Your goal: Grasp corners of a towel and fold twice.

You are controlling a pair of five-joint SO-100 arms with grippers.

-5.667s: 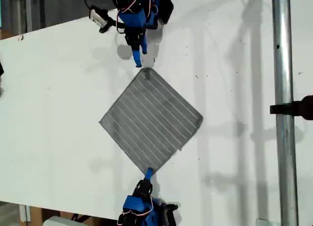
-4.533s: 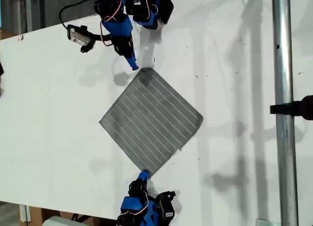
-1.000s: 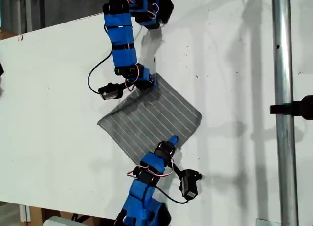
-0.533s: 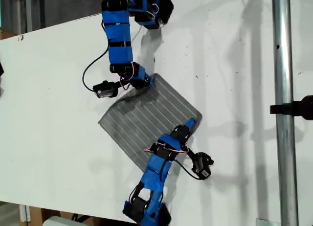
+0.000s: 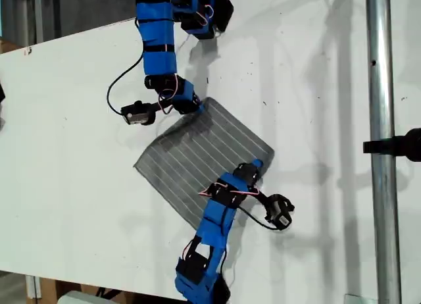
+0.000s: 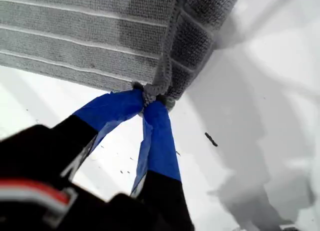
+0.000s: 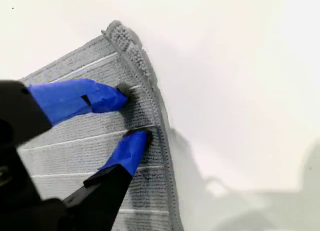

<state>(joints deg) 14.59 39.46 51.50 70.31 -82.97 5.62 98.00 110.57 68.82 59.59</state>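
Note:
My gripper will fold the towel's corner (image 6: 152, 95) over, and the corner should stay puckered, because the towel's hem curls up into a pleat (image 6: 165, 71) at my fingers.
The grey striped towel (image 5: 191, 152) lies as a diamond on the white table (image 5: 66, 120). My first gripper (image 5: 195, 107), on the arm coming from the exterior view's top, is shut on the towel's upper corner (image 6: 152, 93), and the cloth (image 6: 100, 41) is bunched and raised there. My second gripper (image 5: 255, 164), on the arm coming from the exterior view's bottom, sits over the towel near its corner at the exterior view's right (image 5: 271, 148). Its fingertips (image 7: 142, 136) stand apart and rest on the cloth (image 7: 75, 141), just inside the hem and short of the corner tip (image 7: 115, 27). This arm covers the lower corner.
A vertical metal pole (image 5: 378, 120) with a black clamp (image 5: 398, 146) stands at the exterior view's right. Wrist cameras on cables hang beside both grippers (image 5: 135, 112) (image 5: 281, 218). The table's far edge runs slanted across the exterior view's upper left.
Both arms reached out from their bases. The first gripper shut on the upper corner and drew it slightly up and left. The second gripper slid from the lower corner to the right corner.

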